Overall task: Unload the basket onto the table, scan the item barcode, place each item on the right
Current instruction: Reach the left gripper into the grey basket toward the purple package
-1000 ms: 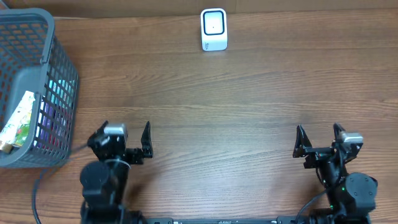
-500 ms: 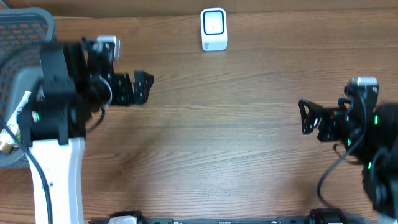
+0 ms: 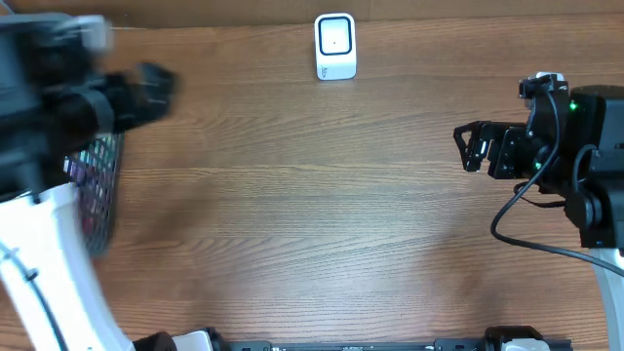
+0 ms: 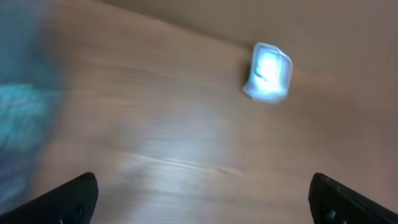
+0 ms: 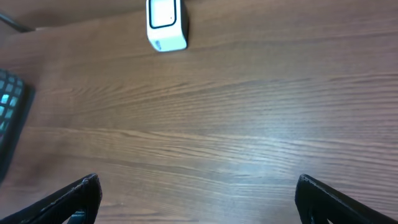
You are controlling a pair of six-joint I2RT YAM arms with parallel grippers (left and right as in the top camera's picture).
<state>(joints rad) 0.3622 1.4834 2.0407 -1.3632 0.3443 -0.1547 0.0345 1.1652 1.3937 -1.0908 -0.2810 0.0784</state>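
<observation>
My left gripper is open and purple shows through the grey mesh basket's side [image 3: 93, 185]. The gripper should go on into the basket [image 4: 25, 124] until it closes on the item.
The white barcode scanner [image 3: 334, 46] stands upright at the far edge of the table, its window facing forward. It is also in the left wrist view as a blurred scanner [image 4: 267, 71] and in the right wrist view as a sharp scanner [image 5: 165, 23]. My left gripper [image 3: 156, 83] is motion-blurred at the far left, above the grey mesh basket [image 3: 97, 185], and is open with nothing between its fingers [image 4: 74, 196]. My right gripper [image 3: 470, 146] hovers over the right side of the table, open and empty, pointing left. The item is hidden under my left arm.
The basket fills the table's left end; a blurred teal patch of the basket [image 4: 22, 124] sits at the left of the left wrist view, and the basket corner [image 5: 9, 106] shows in the right wrist view. Bare wood table [image 3: 312, 214] lies between the arms.
My left arm has risen from the near edge and swung left and far, over the basket. My right arm has risen and moved slightly far and left. Both grippers stayed open.
</observation>
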